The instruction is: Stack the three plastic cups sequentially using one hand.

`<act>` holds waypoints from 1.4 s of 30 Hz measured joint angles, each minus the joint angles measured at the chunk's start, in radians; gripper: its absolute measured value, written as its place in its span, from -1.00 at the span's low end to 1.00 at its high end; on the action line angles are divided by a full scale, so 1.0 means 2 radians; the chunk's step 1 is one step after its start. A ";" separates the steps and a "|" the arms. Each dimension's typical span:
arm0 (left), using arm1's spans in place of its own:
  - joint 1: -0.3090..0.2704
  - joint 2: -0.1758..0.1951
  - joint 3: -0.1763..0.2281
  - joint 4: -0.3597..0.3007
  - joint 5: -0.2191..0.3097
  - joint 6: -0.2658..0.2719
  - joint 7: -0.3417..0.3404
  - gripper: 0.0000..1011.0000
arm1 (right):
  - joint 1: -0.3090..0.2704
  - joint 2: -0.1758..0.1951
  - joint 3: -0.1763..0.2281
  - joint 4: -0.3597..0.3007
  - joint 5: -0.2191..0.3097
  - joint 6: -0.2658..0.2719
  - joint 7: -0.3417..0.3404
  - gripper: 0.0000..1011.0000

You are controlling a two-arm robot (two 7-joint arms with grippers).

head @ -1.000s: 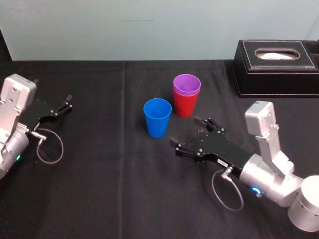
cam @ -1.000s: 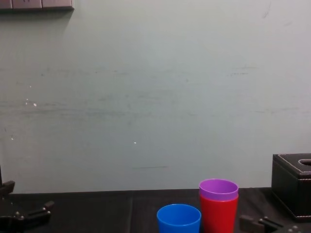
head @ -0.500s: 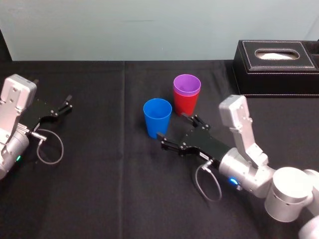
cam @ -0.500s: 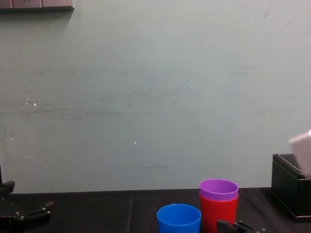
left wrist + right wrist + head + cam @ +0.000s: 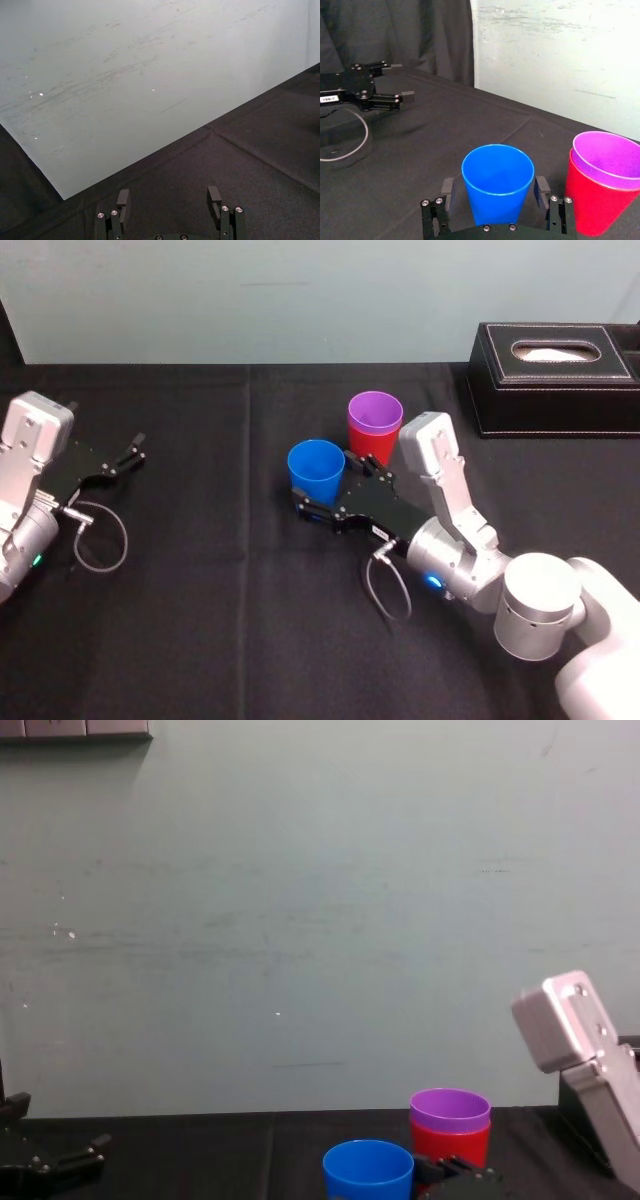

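The purple cup shows just a band (image 5: pixel 450 1123) above the red cup, so the blue cup (image 5: pixel 368 1173) will go down nearly to its rim when the robot stacks it.
The blue cup (image 5: pixel 316 472) (image 5: pixel 497 182) (image 5: pixel 368 1170) stands upright on the black cloth. Just behind it to the right, the purple cup (image 5: pixel 375 412) (image 5: pixel 607 155) (image 5: pixel 450 1108) sits nested inside the red cup (image 5: pixel 372 450) (image 5: pixel 592 207) (image 5: pixel 452 1144). My right gripper (image 5: pixel 326 490) (image 5: pixel 494 186) is open and low on the table, one finger on each side of the blue cup's lower body, with a small gap on both sides. My left gripper (image 5: pixel 133 451) (image 5: pixel 169 196) rests open at the far left, holding nothing.
A black stitched tissue box (image 5: pixel 555 375) stands at the back right of the black cloth (image 5: pixel 220 620). A pale wall runs along the table's far edge. Grey cables loop beside both wrists. Wide bare cloth lies between the cups and the left arm.
My right gripper has moved left and forward, from beside the red cup to straddling the blue cup, staying open. The cups and the left arm have not moved.
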 joint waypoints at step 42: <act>0.000 0.000 0.000 0.000 0.000 0.000 0.000 0.99 | 0.010 -0.043 0.012 0.036 -0.035 -0.019 -0.019 0.88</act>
